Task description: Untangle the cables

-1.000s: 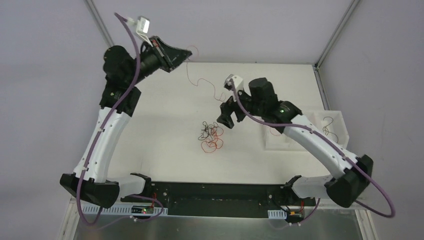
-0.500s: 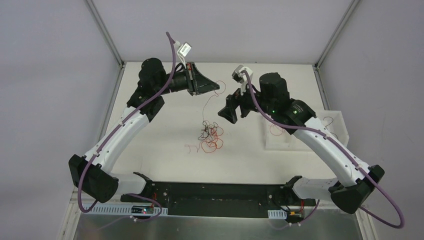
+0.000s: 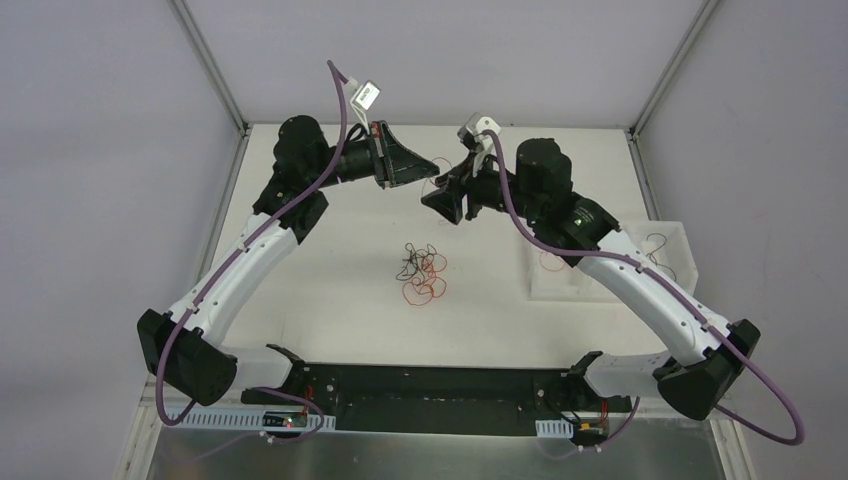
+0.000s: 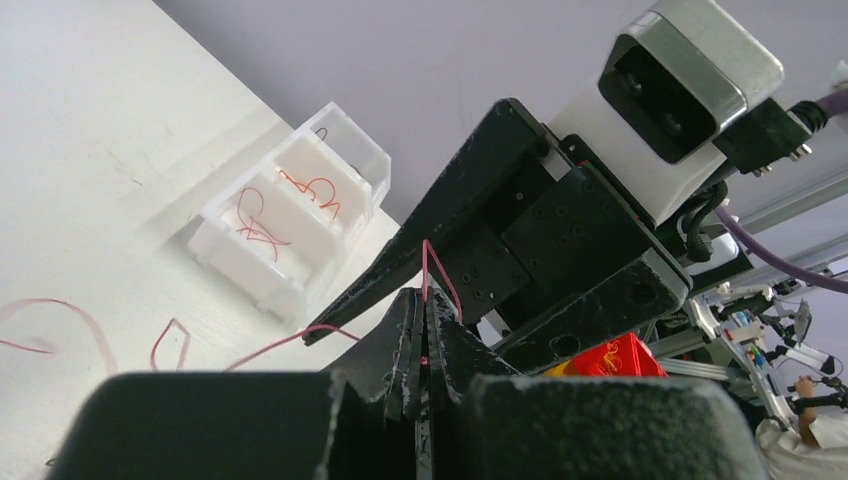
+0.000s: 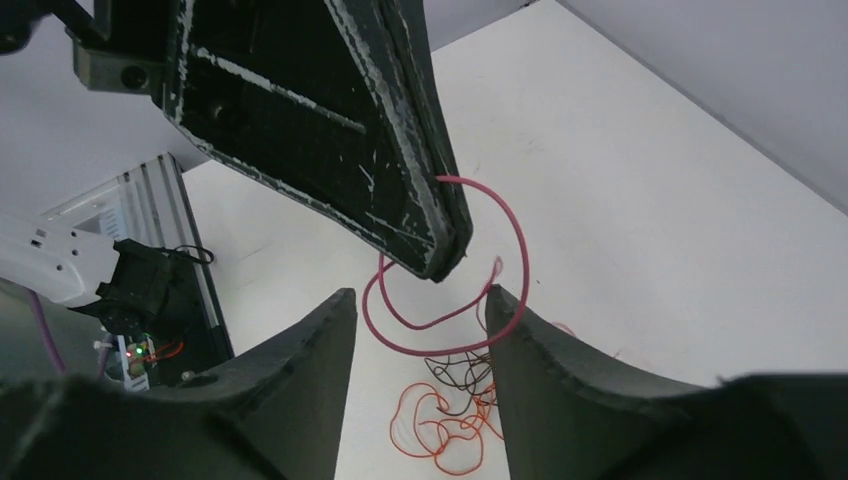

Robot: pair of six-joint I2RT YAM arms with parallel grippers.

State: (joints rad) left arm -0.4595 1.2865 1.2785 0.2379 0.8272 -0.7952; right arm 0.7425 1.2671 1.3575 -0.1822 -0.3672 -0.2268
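I should take the cable's loop (image 5: 430,353) with my right gripper and carry it over, since my left gripper holds the red cable far from the white compartment tray (image 3: 562,284).
A wad of cables (image 3: 422,275), thin red-orange and black wires, lies mid-table, and shows below the right fingers (image 5: 455,425) in the right wrist view. My left gripper (image 3: 434,170) hangs above the table, shut on one red cable (image 5: 512,240) that curls in a loop under its tip. In the left wrist view this cable (image 4: 425,265) rises from the pressed-together fingertips of the left gripper (image 4: 427,308). My right gripper (image 5: 418,318) is open just beside the left gripper, and the cable's loop hangs between its fingers (image 5: 322,345). In the top view the right gripper (image 3: 436,199) faces the left gripper's tip.
A white compartment tray (image 3: 672,226) at the right holds a few separate wires; it shows behind the right gripper (image 4: 355,140) in the left wrist view. The held red cable's loose tail hangs above the table. The arms' purple cables (image 3: 520,225) arch over the workspace.
The left arm moved a little toward the centre, lowering the red cable it already held. The right gripper rose to meet it, and its jaws narrowed.
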